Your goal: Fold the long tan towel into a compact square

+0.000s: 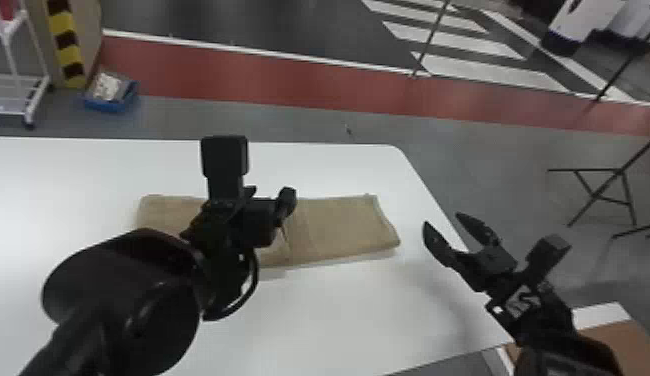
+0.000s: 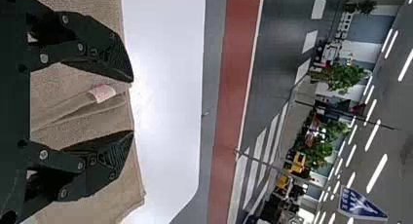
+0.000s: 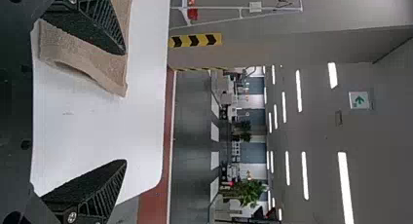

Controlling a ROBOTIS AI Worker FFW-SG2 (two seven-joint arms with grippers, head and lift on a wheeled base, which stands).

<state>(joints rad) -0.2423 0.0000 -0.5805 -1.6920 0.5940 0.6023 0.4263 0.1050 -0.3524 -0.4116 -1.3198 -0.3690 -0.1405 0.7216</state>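
The top layer [image 1: 274, 254] will come up by itself when I pull it and leave the towel's end beneath flat, because a loose edge [image 1: 286, 243] crosses the tan towel's middle.
The tan towel [image 1: 339, 225] lies flat as a long folded strip across the white table, its right end slightly slanted. Over its middle is my left gripper [image 1: 284, 215], covering part of it. In the left wrist view, the left gripper [image 2: 132, 106] stands open above the towel [image 2: 83, 104], with a fold and a small pale tag between its fingers. My right gripper [image 1: 441, 227] is open just beyond the towel's right end, near the table's right edge. In the right wrist view, the towel's end [image 3: 83, 53] lies beside one finger of the right gripper [image 3: 125, 107], which holds nothing.
The white table [image 1: 364, 300] has its far edge behind the towel and its right edge under my right arm. A brown surface [image 1: 609, 345] stands at the lower right. On the floor beyond are a blue box [image 1: 111, 95] and a white rack [image 1: 14, 75].
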